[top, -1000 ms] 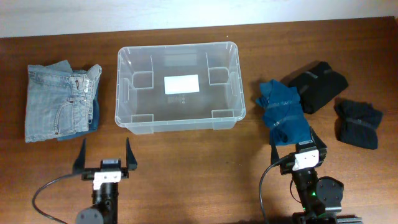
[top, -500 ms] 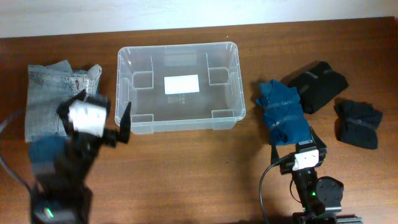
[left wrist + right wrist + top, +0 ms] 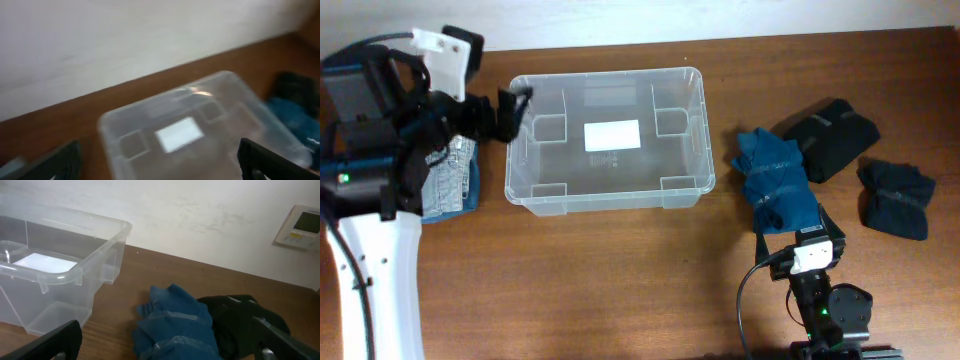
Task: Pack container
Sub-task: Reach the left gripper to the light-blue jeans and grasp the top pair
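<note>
The robot's open left gripper should continue to head for the light jeans until it closes on their edge, because the light jeans lie on top [image 3: 446, 182] of the dark jeans.
The clear plastic container [image 3: 548, 162] stands open at the table's middle back, holding nothing, with a white label [image 3: 611, 134] on its base. It also shows blurred in the left wrist view [image 3: 235, 117] and at the left of the right wrist view [image 3: 102, 255]. My left gripper [image 3: 506, 112] is open and holds nothing, raised beside the container's left back corner; its fingers frame the left wrist view [image 3: 160, 165]. My right gripper [image 3: 795, 233] is open and holds nothing, low at the front right, just in front of a folded blue garment [image 3: 775, 180], which also shows in the right wrist view [image 3: 175, 322].
Folded jeans [image 3: 455, 185] lie left of the container, mostly hidden under my left arm. Two black folded garments [image 3: 830, 135] [image 3: 897, 198] lie at the right; one shows in the right wrist view [image 3: 240, 315]. A wall runs behind the table, with a thermostat [image 3: 302, 225].
My left arm has risen from the table's front and swung back and left over the jeans, to the container's left back corner. The right arm has not moved.
</note>
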Robot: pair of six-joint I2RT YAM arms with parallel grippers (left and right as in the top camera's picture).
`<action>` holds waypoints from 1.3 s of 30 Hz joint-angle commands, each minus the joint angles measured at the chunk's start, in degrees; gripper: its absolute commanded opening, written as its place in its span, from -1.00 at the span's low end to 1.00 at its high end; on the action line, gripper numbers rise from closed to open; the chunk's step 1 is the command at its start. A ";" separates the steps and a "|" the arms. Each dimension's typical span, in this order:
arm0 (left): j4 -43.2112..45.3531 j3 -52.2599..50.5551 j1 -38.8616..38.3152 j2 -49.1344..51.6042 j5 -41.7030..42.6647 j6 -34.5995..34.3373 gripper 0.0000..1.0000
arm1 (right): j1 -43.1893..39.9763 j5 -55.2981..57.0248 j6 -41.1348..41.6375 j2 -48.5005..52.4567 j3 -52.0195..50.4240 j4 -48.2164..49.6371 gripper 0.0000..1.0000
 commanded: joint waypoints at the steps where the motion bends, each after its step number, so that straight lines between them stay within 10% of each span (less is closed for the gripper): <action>1: 1.81 1.36 3.61 4.07 -17.22 -5.81 0.99 | -0.44 0.50 0.70 -0.37 -0.46 -0.07 0.97; 11: 2.91 1.40 16.85 22.05 -26.56 -4.68 0.99 | -0.44 0.50 0.70 -0.37 -0.46 -0.07 0.97; 26: 11.56 1.40 34.86 35.63 -2.93 4.13 0.99 | -0.44 0.50 0.70 -0.37 -0.46 -0.07 0.97; 39: 15.69 1.40 35.69 46.60 1.86 4.15 0.99 | -0.44 0.50 0.70 -0.37 -0.46 -0.07 0.97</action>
